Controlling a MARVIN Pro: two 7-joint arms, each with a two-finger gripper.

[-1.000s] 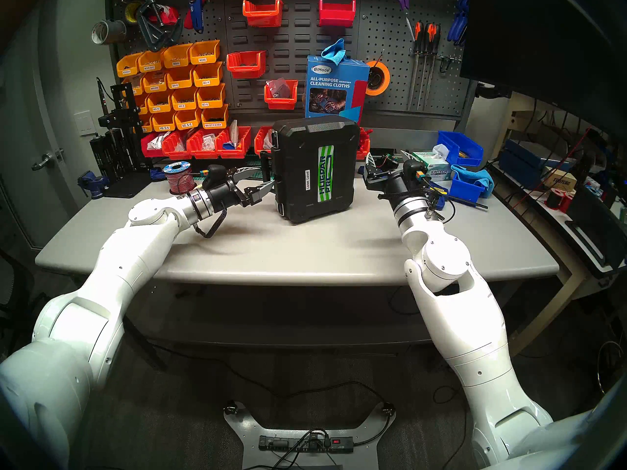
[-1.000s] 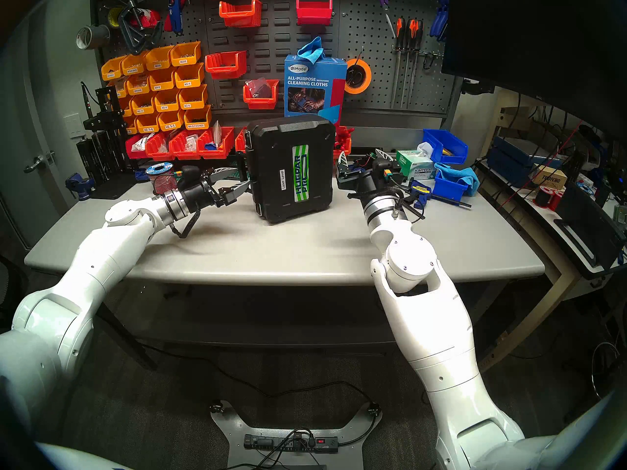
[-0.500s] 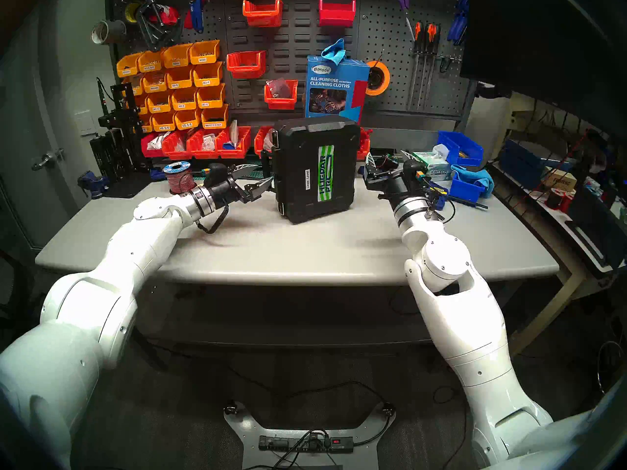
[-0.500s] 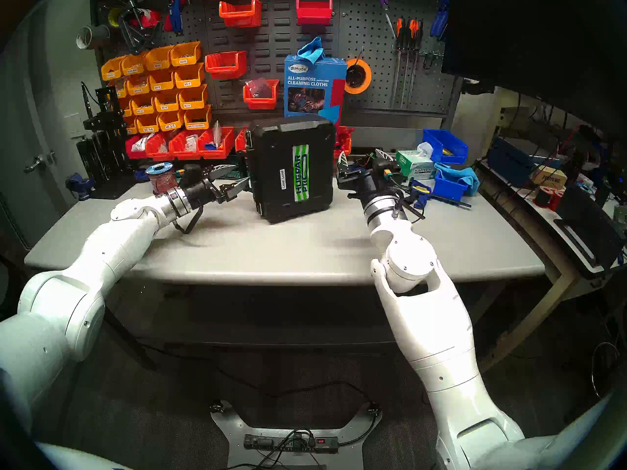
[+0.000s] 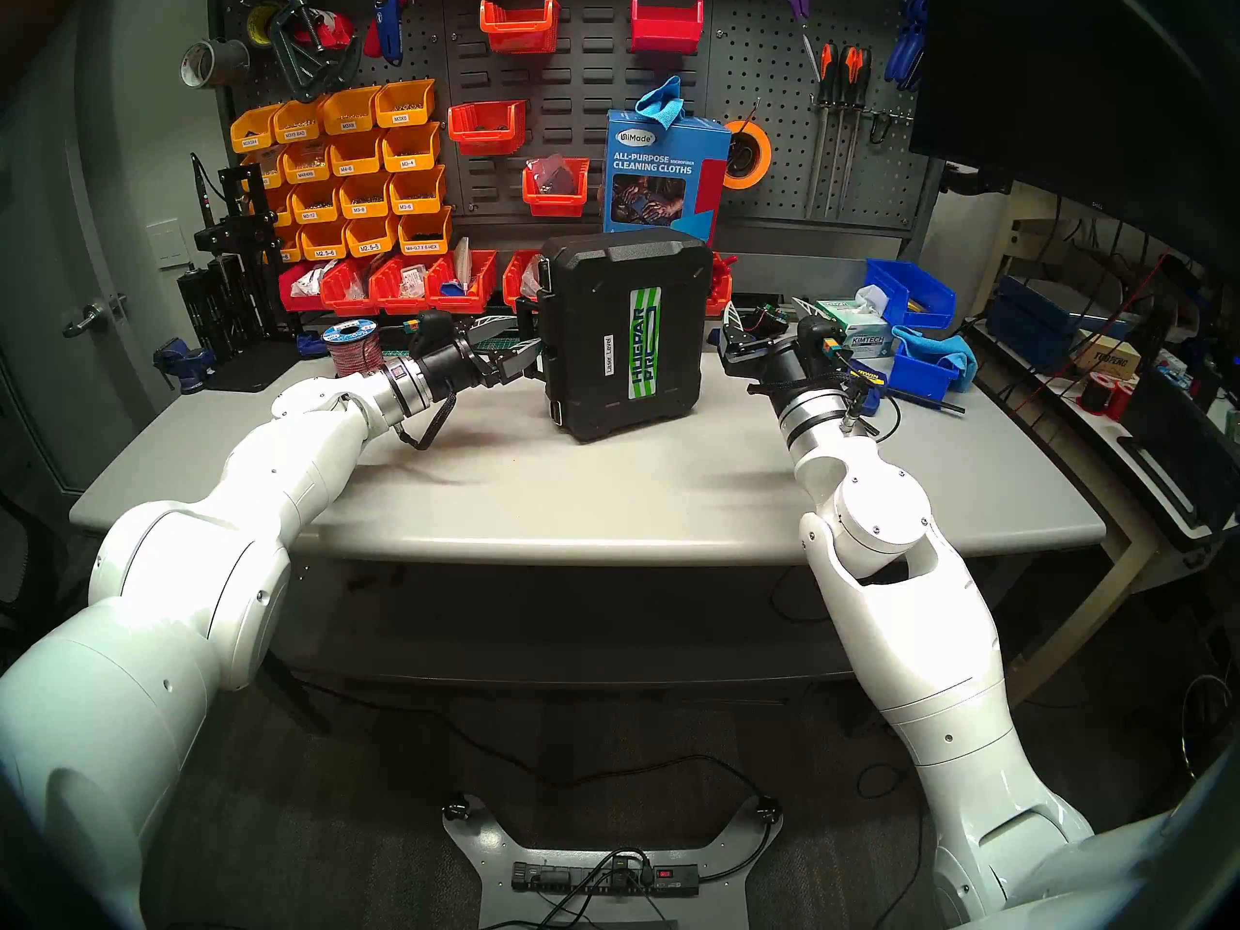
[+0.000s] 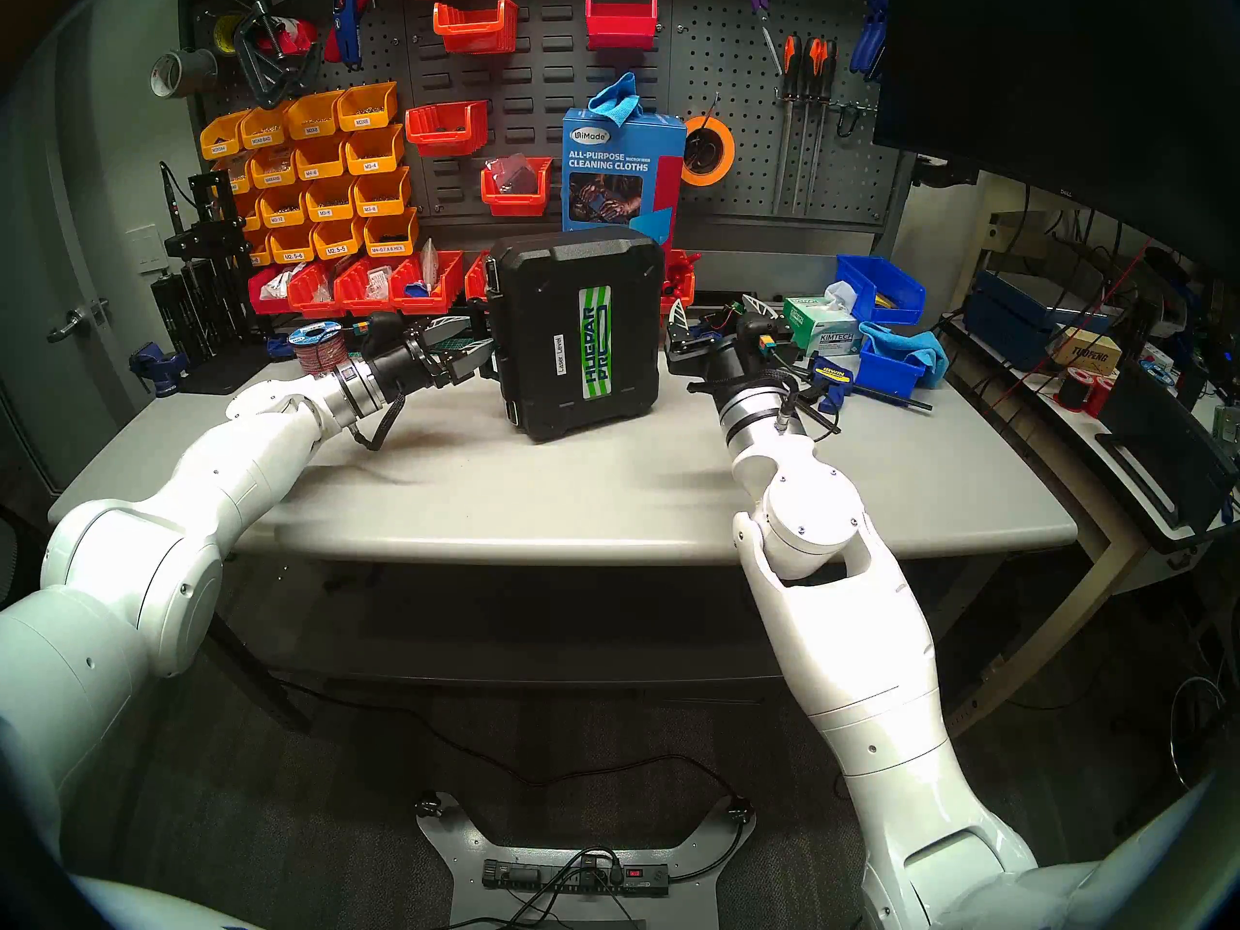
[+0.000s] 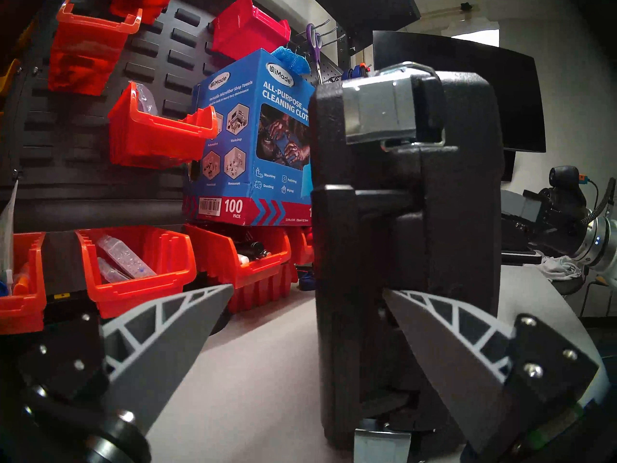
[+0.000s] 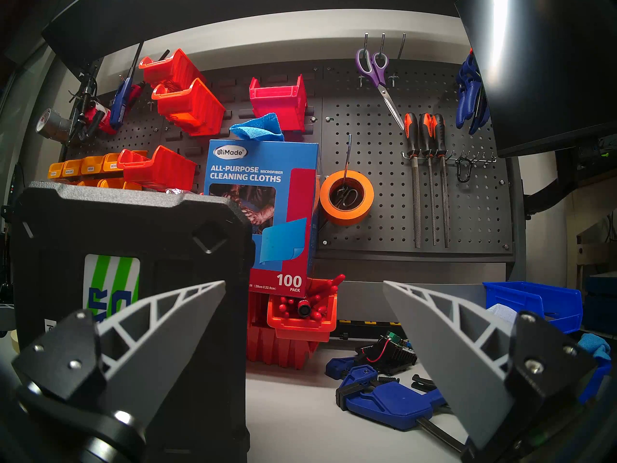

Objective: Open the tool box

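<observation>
The tool box (image 5: pixel 629 341) will stay closed when the robot tips it flat by its handle, because the silver latch (image 7: pixel 382 110) is clipped down across its seam.
The black tool box (image 5: pixel 624 331) stands upright on the table, its green-and-white sticker facing me, and it is closed. Its handle side faces my left, with one silver latch (image 7: pixel 377 115) high and one (image 7: pixel 380 442) low. My left gripper (image 5: pixel 525 336) is open at that side, beside the handle (image 7: pixel 377 238). In the left wrist view the right fingertip (image 7: pixel 397 305) lies against the case's side and the left one is clear of it, behind. My right gripper (image 5: pixel 768 308) is open and empty, just right of the case (image 8: pixel 133 285) and apart from it.
A blue cleaning-cloths box (image 5: pixel 661 170) and red bins (image 5: pixel 402 284) stand right behind the case. A wire spool (image 5: pixel 352 351) sits by my left wrist. A tissue box (image 5: pixel 859 331), blue bins (image 5: pixel 912 304) and a blue clamp (image 8: pixel 384 395) crowd the right.
My left gripper has moved back and to the right, up to the case's handle side, staying open. The case and the right arm have not moved.
</observation>
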